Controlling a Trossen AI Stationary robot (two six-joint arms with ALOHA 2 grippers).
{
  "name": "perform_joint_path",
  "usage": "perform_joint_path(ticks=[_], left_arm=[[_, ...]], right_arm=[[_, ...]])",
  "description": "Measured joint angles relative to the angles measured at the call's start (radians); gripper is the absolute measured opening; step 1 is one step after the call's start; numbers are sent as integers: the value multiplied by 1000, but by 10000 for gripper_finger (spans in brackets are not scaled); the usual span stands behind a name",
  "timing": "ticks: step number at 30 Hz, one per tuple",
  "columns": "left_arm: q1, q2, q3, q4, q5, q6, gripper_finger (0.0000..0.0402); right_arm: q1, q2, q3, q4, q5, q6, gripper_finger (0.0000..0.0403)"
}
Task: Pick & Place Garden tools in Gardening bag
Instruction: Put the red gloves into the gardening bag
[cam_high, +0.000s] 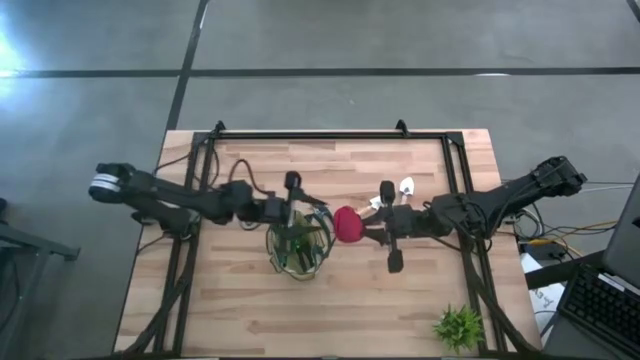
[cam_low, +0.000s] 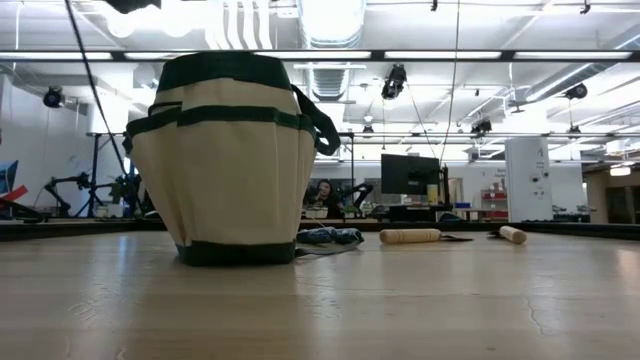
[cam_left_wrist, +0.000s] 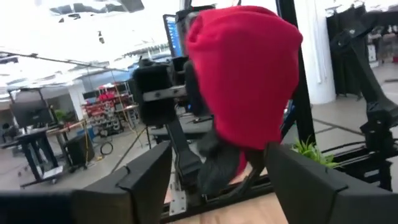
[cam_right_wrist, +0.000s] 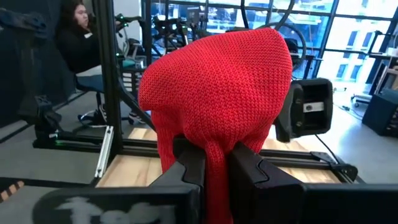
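Observation:
The red-and-black piece (cam_high: 348, 225) will stay puffed up when I carry it, because the knit bulges up plump (cam_left_wrist: 245, 59) above its pinched narrow part.
The red piece (cam_high: 347, 224), a knitted thing, hangs in the air just right of the gardening bag (cam_high: 276, 252). My right gripper (cam_right_wrist: 214, 163) is shut on it. My left gripper (cam_left_wrist: 217, 157) stands open over the bag's far rim. It faces the red piece, which is just ahead of its fingers. The bag (cam_low: 230, 150) stands upright on its base, and dark and green tools show inside it from above. Two trowels (cam_high: 396, 192) lie on the table to the right of the bag. My right gripper pinches the red piece's narrow lower part (cam_right_wrist: 216, 155) between its two fingers. They come level from the table's right. The knit bulges up above and ahead of the fingers (cam_right_wrist: 249, 168), and the piece is lifted clear of table and bag.
Two pale trowels (cam_high: 406, 188) lie right of centre; their wooden handles (cam_low: 410, 236) show to the right of the bag. A small green plant (cam_high: 460, 325) stands at the near right edge. A black frame (cam_high: 330, 135) runs along the table's far side.

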Motion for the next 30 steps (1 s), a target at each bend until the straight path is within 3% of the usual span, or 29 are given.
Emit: perform_joint_path(ticks=[7,25,30], left_arm=[[0,115,132,-25,79,32,263],[2,166,202,-13,83,6,256],[5,169,204,-15,79,16,210]], right_arm=[[-10,0,0,-11,10,-7,24],[-52,-4,-2,-22,27,0,24],[-53,-4,-2,-32,27,13,24]])
